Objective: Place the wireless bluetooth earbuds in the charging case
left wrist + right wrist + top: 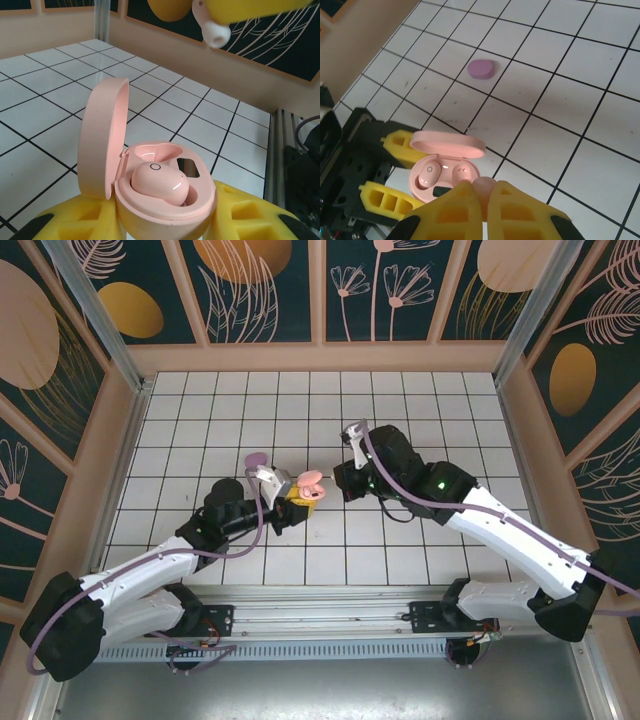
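Observation:
The held earbud's white tip (216,35) points down toward the case's empty socket (159,151). My right gripper keeps lowering the earbud until it sits inside, then lets go.
The pink charging case (165,200) is open, its lid (102,142) standing up at the left. My left gripper (165,222) is shut on the case with its yellow fingers (75,222). One pale pink earbud (160,182) sits in the near socket; the far socket (152,152) is empty. My right gripper (484,195) is shut on a second pink earbud (484,186), a little above and beside the open case (445,172). From above, the case (309,484) lies between the left gripper (287,498) and the right gripper (338,483).
A closed lilac oval case (481,69) lies on the white grid table (420,410), just behind the left gripper, seen from above as the lilac case (256,458). Wooden walls ring the table, and a metal rail (285,165) runs along its near edge.

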You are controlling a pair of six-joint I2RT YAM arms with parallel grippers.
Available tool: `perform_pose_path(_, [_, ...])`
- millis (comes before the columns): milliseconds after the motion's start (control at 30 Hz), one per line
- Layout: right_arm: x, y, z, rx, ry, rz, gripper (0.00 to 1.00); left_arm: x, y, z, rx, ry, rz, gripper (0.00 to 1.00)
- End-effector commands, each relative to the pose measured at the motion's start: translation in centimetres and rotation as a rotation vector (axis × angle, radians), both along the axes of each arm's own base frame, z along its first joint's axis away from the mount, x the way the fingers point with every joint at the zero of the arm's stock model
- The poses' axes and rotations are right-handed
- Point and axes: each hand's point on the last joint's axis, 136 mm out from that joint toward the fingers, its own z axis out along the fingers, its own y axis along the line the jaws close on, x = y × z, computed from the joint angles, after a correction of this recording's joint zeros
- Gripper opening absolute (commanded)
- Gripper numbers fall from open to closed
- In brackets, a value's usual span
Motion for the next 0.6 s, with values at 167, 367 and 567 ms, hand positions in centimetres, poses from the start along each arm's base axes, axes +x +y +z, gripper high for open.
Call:
perform_pose_path(167, [-0.1,1.4,-0.7,-0.073,-0.035,0.07,0.05,-0.3,-0.3,3.9,-0.089,-0.054,-0.031,0.21])
perform_pose_path(367, [-0.1,1.9,-1.9,-0.083,-0.012,0.075,0.05,-0.5,-0.4,4.0,-0.098,-0.05,-0.045,0.21])
perform_pose_path(567, [-0.5,2.4,-1.9,-0.081,-0.019,0.104,0.05,-0.5,-0.5,4.1,-0.098,-0.048,-0.05,0.21])
